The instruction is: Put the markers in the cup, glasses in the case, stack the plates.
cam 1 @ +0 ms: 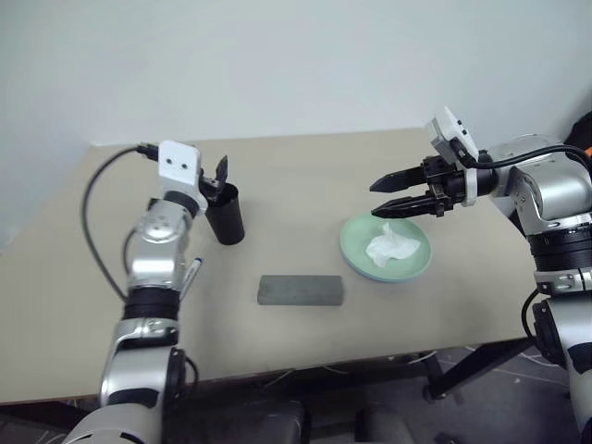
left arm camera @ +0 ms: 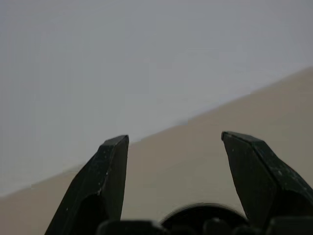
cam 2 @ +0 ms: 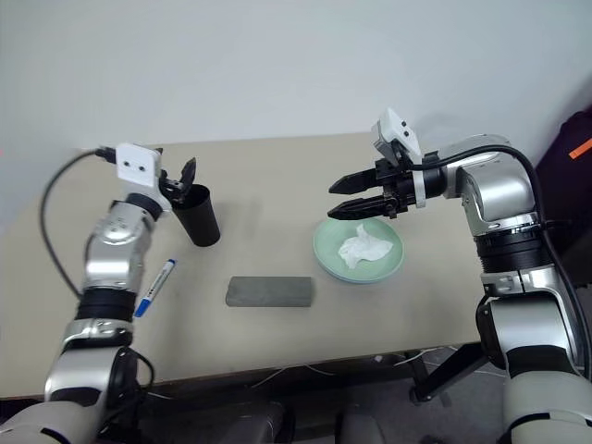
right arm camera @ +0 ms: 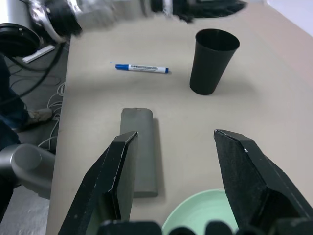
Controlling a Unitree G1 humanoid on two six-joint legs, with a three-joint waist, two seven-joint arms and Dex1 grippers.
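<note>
The marker (cam 2: 154, 288) lies clear of the black cup, so the robot's left gripper keeps its fingers open and goes on toward the marker's white body (cam 2: 157, 283) until they are on both sides of it.
The black cup (cam 1: 228, 218) stands upright at the table's back left. My left gripper (cam 1: 215, 181) hovers level just over its rim, open with nothing between its fingers; the rim (left arm camera: 203, 214) shows below them in the left wrist view. A blue-and-white marker (cam 2: 155, 288) lies on the table in front of the cup, beside my left forearm. The grey case (cam 1: 301, 290) lies shut in the middle. A mint green plate (cam 1: 354, 242) holds a crumpled white tissue (cam 1: 390, 244). My right gripper (cam 1: 374, 200) hangs open above the plate's far edge, pointing left. The glasses are out of view.
The table's front edge (cam 1: 305, 365) runs close below the case. A black cable (cam 1: 92, 199) loops from my left wrist over the table's left side. Bare tabletop lies between the cup and the plate.
</note>
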